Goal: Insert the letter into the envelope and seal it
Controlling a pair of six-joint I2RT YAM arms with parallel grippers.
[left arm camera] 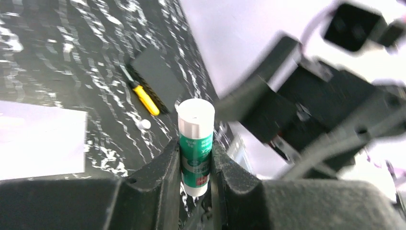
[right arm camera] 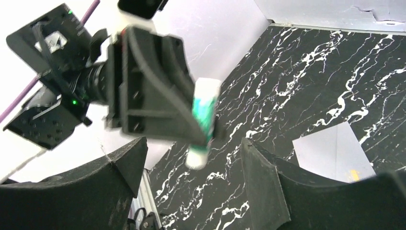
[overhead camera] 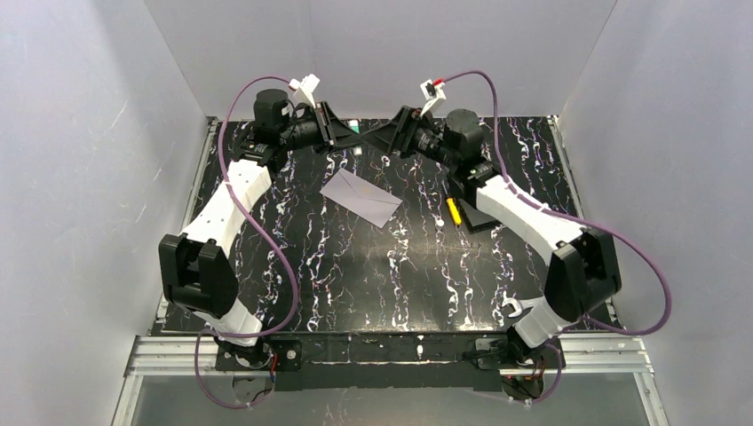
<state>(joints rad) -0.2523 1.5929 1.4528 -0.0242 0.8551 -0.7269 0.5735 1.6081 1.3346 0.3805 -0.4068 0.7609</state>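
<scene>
My right gripper should hold the stick's lower end (right arm camera: 196, 158) while my left gripper regrips the glue stick (left arm camera: 196, 143) lengthwise, since it now stands crosswise in my left gripper.
The envelope (overhead camera: 362, 197) lies flat on the black marbled table, near its middle, and also shows as a pale sheet in the left wrist view (left arm camera: 38, 139) and the right wrist view (right arm camera: 335, 151). The letter is out of view. My left gripper (overhead camera: 342, 133) hangs above the table's far edge, shut on a green-and-white glue stick (left arm camera: 195, 143). My right gripper (right arm camera: 193, 143) faces it from the right, open, with the stick's white end (right arm camera: 197, 157) hanging between and beyond its fingers, touching neither.
A flat black box (overhead camera: 479, 213) with a yellow tool (overhead camera: 454, 211) beside it lies right of the envelope. A small white round piece (left arm camera: 145, 124) rests on the table near the yellow tool. White walls close in the back and both sides.
</scene>
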